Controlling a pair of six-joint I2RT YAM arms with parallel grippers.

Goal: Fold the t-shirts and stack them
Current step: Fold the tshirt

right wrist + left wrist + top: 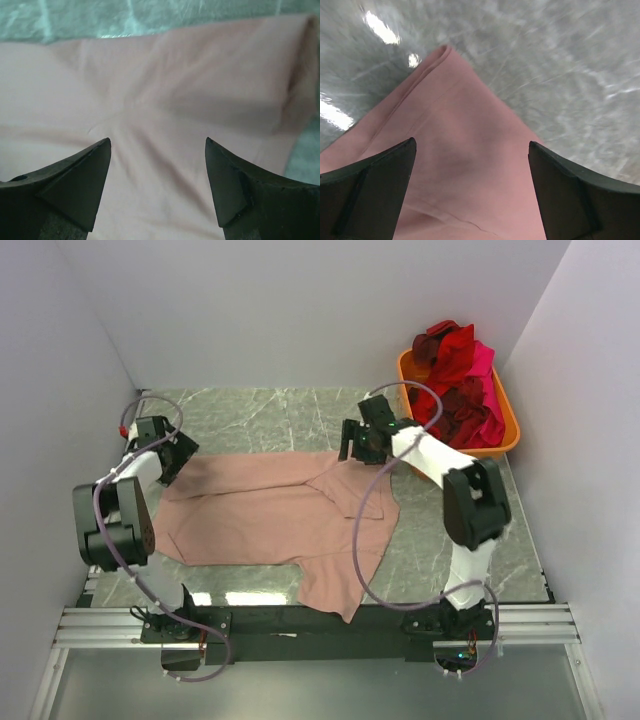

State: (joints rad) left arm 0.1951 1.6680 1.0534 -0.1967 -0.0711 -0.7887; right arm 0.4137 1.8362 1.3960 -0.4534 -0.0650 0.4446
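A sleeve is hanging over the marble's near edge [342, 608]. My grippers should slide the dusty pink t-shirt farther in before my left gripper grabs its folded near corner [173, 548].
A dusty pink t-shirt [270, 515] lies spread on the marble table, one part hanging over the near edge. My left gripper [172, 462] is open above its far left corner; the wrist view shows pink cloth [470, 170] between the spread fingers. My right gripper [352, 445] is open above the shirt's far right corner, with cloth [165, 115] under the fingers [85, 175]. Neither holds cloth. Red, maroon and hot pink shirts [460, 380] lie heaped in the orange tub.
The orange tub [508, 430] stands at the far right by the wall. White walls close in the table on three sides. Bare marble [270, 420] lies behind the shirt. A metal rail [320, 625] runs along the near edge.
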